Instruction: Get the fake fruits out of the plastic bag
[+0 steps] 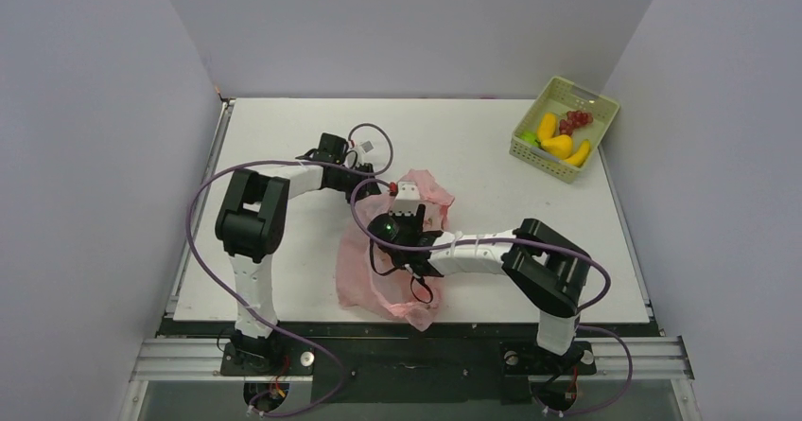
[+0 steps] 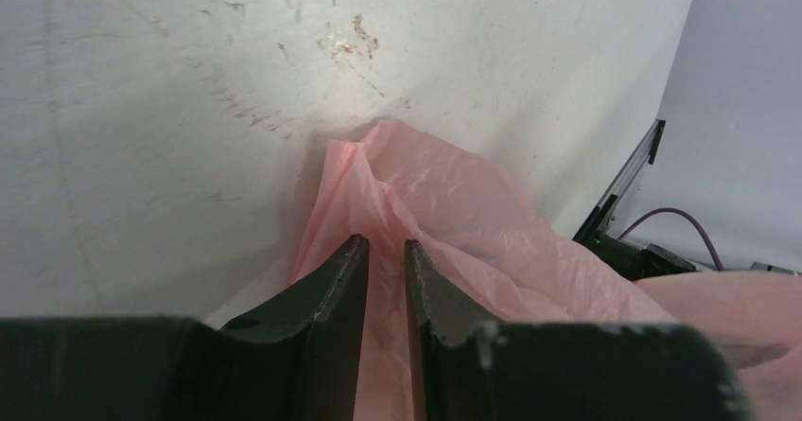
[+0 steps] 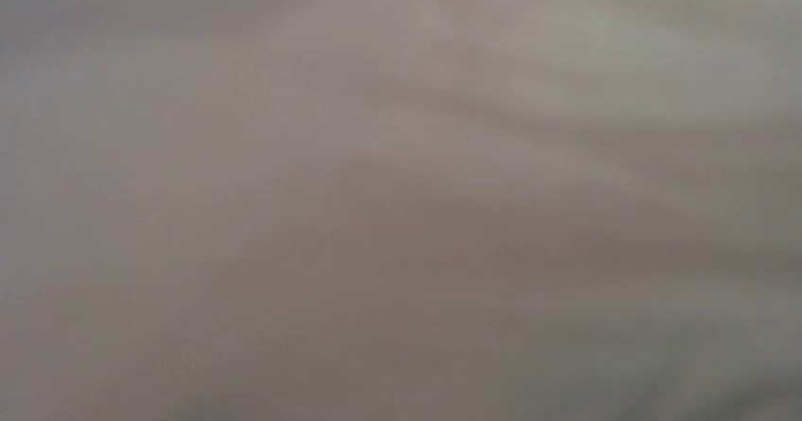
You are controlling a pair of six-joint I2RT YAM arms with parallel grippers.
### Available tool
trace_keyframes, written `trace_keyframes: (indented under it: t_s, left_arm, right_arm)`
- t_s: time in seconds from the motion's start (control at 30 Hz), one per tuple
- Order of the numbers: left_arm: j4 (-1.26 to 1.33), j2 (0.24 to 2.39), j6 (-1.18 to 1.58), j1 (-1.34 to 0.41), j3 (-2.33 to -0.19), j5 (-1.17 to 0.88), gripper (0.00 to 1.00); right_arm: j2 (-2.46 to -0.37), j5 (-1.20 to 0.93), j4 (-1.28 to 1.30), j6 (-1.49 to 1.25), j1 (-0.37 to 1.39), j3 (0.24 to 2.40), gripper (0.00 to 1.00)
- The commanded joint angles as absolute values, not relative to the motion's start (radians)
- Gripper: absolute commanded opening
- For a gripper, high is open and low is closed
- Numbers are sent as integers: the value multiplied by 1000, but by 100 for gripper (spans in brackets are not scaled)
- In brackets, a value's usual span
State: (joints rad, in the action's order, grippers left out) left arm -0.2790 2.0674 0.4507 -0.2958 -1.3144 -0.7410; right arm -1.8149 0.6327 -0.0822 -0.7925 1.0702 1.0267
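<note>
Next, I lift the plastic bag (image 1: 363,268) with my right gripper so that my left gripper can take the film (image 1: 375,211) beside it, because the bag lies crumpled around my right gripper.
The pink plastic bag (image 1: 383,274) lies crumpled at the table's middle, near the front edge. My left gripper (image 2: 383,243) is at the bag's far left edge (image 1: 376,186), with its jaws closed to a narrow gap on a fold of the pink film (image 2: 444,203). My right gripper (image 1: 409,197) reaches into the bag's middle, where its fingers are hidden. The right wrist view is only blurred film against the lens. Fake fruits lie in the pale green basket (image 1: 596,99): a dark red grape bunch (image 1: 574,119), a banana (image 1: 578,153), a yellow-orange one (image 1: 558,144) and a green one (image 1: 527,138).
The basket stands at the table's far right corner, by the right wall. Purple cables loop from both arms over the table around the bag. Grey walls close in the left, back and right sides.
</note>
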Motion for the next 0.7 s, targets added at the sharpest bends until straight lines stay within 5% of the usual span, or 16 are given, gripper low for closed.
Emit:
trace_keyframes:
  t_s: [0.0, 0.47, 0.53, 0.67]
  left_arm:
    - [-236, 2088, 466, -321, -1344, -814, 18]
    - [-217, 2085, 482, -360, -1341, -859, 17]
    - [-219, 2080, 481, -360, -1342, -856, 17]
    - [-234, 2063, 469, -358, -1346, -837, 18]
  right_arm:
    - [-1843, 688, -116, -796, 1050, 1047, 70]
    - [-1961, 719, -117, -714, 979, 1114, 76]
    - [-1968, 716, -117, -701, 976, 1122, 71]
    - [-1940, 724, -114, -664, 986, 1120, 46]
